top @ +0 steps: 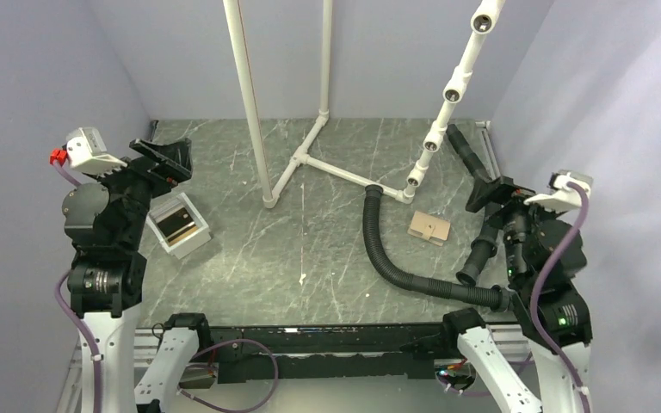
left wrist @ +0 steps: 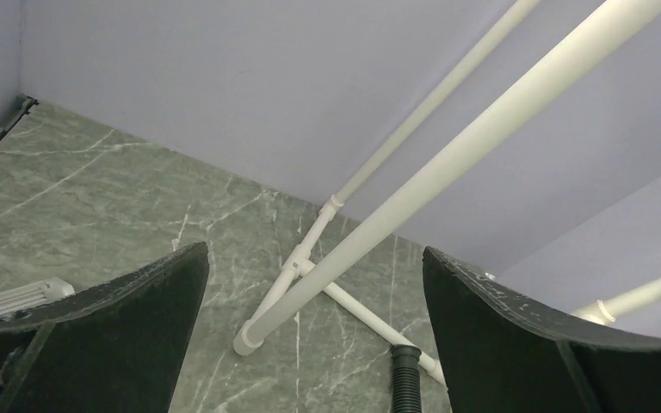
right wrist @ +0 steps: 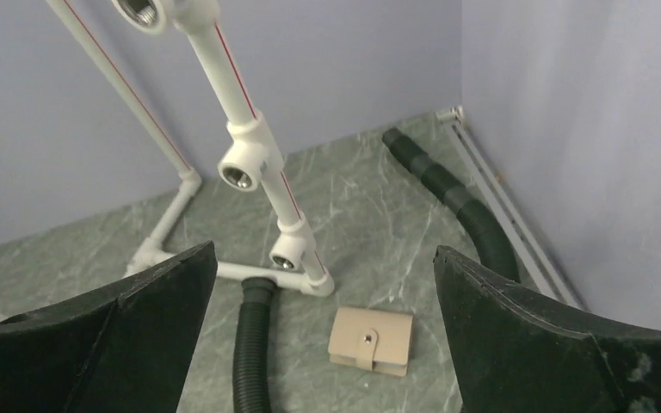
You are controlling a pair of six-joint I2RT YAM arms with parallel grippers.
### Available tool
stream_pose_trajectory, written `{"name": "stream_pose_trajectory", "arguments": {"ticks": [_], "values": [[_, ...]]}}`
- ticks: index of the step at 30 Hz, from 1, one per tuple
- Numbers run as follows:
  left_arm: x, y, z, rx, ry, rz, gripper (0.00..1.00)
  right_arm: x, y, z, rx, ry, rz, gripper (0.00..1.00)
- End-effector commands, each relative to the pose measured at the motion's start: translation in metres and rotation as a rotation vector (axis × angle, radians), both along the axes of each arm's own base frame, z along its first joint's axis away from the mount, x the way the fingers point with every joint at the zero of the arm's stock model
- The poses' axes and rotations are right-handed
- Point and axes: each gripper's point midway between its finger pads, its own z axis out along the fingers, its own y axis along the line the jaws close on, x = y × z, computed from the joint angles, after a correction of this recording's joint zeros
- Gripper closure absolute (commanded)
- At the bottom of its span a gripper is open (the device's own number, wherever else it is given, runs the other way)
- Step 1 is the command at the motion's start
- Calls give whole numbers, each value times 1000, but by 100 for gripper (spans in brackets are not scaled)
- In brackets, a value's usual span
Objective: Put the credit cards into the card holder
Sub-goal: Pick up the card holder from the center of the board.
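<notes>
The tan card holder [top: 429, 227] is between the black hoses, close to both. My right gripper should keep going down to the holder's nearer short edge [top: 446, 232] until the fingers are on both sides of it.
The credit cards [top: 175, 224] lie as a dark, golden-glossy stack inside a white rectangular tray [top: 196, 242] at the left of the table. The tan card holder [top: 429, 228] lies shut, its tab snapped, at the right; it also shows in the right wrist view [right wrist: 373, 341]. My left gripper [top: 169, 156] is open and empty, raised behind the tray; the cards are hidden in its wrist view [left wrist: 315, 267]. My right gripper [top: 473, 176] is open and empty, raised to the right of the holder, with the holder between its jaws in the wrist view [right wrist: 324, 274].
A white pipe frame [top: 310, 155] stands at mid-back, with a slanted pipe of sockets [top: 447, 95]. A black corrugated hose [top: 396, 258] curves from the frame's foot towards the right arm's base. A second hose piece [right wrist: 456, 202] lies along the right wall.
</notes>
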Motion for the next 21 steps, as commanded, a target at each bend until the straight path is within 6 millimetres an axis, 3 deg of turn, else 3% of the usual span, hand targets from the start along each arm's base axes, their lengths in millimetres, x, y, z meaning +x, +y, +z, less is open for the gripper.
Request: {"name": "stream_pose_trajectory", "arguments": {"ticks": [1,6,15,17,21], "values": [[8,-4,-2,25,8,-25,1,23,7,-39,30,125,-2,0],[20,-11,-19,17,71,-61,1,38,4,-84,94,234,-71,0],[28,-30,-35,46,132,-139,1,63,-25,-198,416,515,-214,1],[29,-35,-40,59,150,-163,1,67,-31,-221,482,540,-213,6],[31,-48,-53,72,185,-220,1,88,-21,-258,589,583,-127,21]]}}
